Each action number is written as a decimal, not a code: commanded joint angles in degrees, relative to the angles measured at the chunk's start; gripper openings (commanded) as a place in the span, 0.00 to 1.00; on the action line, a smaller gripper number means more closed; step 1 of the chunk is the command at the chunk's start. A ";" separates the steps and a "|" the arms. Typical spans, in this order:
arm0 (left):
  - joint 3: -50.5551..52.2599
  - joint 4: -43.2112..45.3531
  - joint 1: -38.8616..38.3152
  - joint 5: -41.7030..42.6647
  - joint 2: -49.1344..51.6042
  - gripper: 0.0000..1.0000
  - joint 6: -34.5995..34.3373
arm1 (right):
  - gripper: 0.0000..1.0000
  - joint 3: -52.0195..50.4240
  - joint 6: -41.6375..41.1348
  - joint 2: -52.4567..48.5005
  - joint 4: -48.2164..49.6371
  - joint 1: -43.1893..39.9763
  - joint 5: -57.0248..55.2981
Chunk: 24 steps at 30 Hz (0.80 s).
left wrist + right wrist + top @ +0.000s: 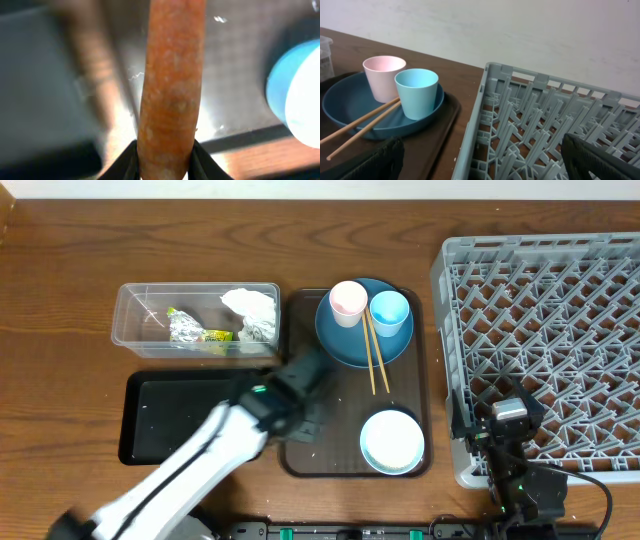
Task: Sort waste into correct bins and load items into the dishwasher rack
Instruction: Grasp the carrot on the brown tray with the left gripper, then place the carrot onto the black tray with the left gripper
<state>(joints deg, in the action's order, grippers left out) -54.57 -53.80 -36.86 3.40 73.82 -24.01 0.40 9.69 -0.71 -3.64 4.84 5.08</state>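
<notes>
The orange carrot (174,75) is hanging freely from my left gripper, and the black tray (168,418) is empty. I should now carry the carrot until it is low inside the tray.
My left gripper (165,162) is shut on the small orange carrot (172,75) and hangs over the left edge of the dark brown tray (340,445), beside the black tray (165,415); it also shows in the overhead view (305,385). The clear tub (135,310) holds the foil wrapper (190,330) and the crumpled white paper (252,312). The dark blue plate (345,345) carries the pink cup (348,302), the light blue cup (389,312) and the chopsticks (375,360). The pale bowl (392,442) sits at the tray's front. My right gripper (480,160) is open and empty at the grey rack's (540,310) front left corner.
The brown wooden table (60,290) runs around everything. The rack (545,125) fills the right side, its left wall next to the brown tray (447,135). The cups (417,92) stand upright on the plate (345,105).
</notes>
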 commanded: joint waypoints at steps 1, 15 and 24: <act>-1.27 -5.68 5.07 -5.97 -6.62 0.06 -10.88 | 0.99 -0.09 0.46 0.22 -0.24 -0.33 -0.37; 7.93 -8.59 31.50 -17.55 -15.39 0.06 -16.17 | 0.99 -0.09 0.46 0.22 -0.24 -0.33 -0.37; 15.58 4.09 41.77 -17.38 -8.13 0.15 -16.13 | 0.99 -0.09 0.46 0.22 -0.24 -0.33 -0.37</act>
<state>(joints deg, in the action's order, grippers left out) -39.79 -50.83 2.87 -12.47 63.70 -39.24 0.40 9.72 -0.71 -3.64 4.84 5.06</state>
